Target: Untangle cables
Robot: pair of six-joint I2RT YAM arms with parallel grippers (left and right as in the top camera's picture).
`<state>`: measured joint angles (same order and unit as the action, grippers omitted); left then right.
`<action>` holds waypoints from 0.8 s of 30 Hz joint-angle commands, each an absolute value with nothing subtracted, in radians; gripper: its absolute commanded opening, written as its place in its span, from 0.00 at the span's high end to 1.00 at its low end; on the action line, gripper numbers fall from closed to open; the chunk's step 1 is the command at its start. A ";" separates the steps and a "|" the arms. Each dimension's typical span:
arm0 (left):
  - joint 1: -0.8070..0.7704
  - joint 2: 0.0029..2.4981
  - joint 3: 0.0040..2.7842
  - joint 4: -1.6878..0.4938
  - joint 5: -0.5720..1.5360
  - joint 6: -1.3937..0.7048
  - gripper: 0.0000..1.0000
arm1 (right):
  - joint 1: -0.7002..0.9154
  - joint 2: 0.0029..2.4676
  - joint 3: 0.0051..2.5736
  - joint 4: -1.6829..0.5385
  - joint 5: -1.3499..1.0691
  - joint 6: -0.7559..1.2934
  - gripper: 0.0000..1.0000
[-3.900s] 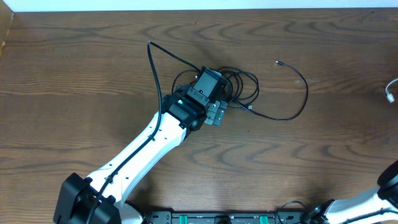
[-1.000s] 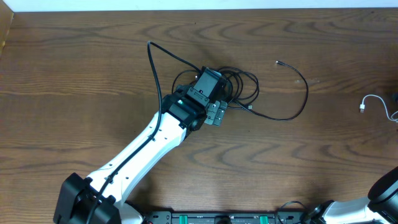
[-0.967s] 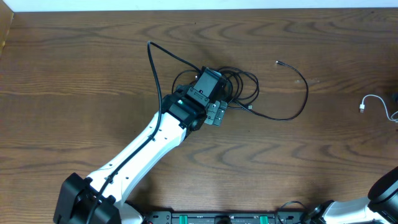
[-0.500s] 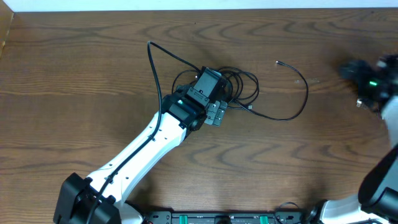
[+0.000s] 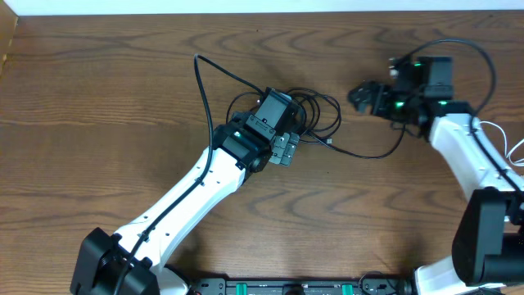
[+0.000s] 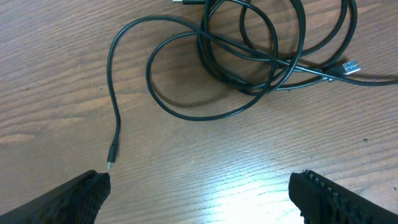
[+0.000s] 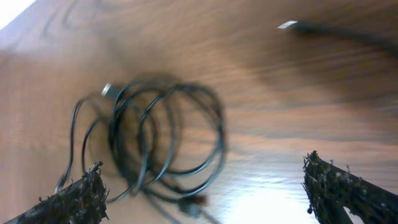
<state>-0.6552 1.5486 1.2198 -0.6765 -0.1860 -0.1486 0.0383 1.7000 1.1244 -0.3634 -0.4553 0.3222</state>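
I expect the black cable to come up in a rounded arch when I lift it with my left gripper, because the cable's tail keeps a smooth, wide bend.
Two black cables lie looped together mid-table, one tail curving left, another curving right. In the left wrist view the coil fills the top, with a small plug and a USB plug lying loose. My left gripper hovers open just below the coil, nothing between its fingers. My right gripper is open to the right of the coil, empty. Its view is blurred and shows the coil. The white cable lies at the far right.
The left arm stretches from the bottom left to the middle. At the right side, the right arm reaches up from the bottom right corner. A silver plug tip shows at the top of the right wrist view.
The right arm has swung in from beyond the right edge toward the coil. The white cable stays behind at the far right. The left arm has not moved.
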 commanded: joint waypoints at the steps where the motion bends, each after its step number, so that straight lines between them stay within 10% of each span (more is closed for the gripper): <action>1: -0.651 1.542 1.228 -0.675 -0.196 -0.134 0.02 | 0.107 1.689 1.116 -0.354 -0.424 0.332 0.01; 10: -0.589 1.504 1.229 -0.624 -0.196 -0.236 0.02 | 0.240 1.752 1.116 -0.241 -0.288 0.367 0.05; 24: -0.252 1.378 1.229 -0.807 -0.191 -0.416 0.02 | 0.358 1.927 1.116 -0.092 -0.306 0.479 0.59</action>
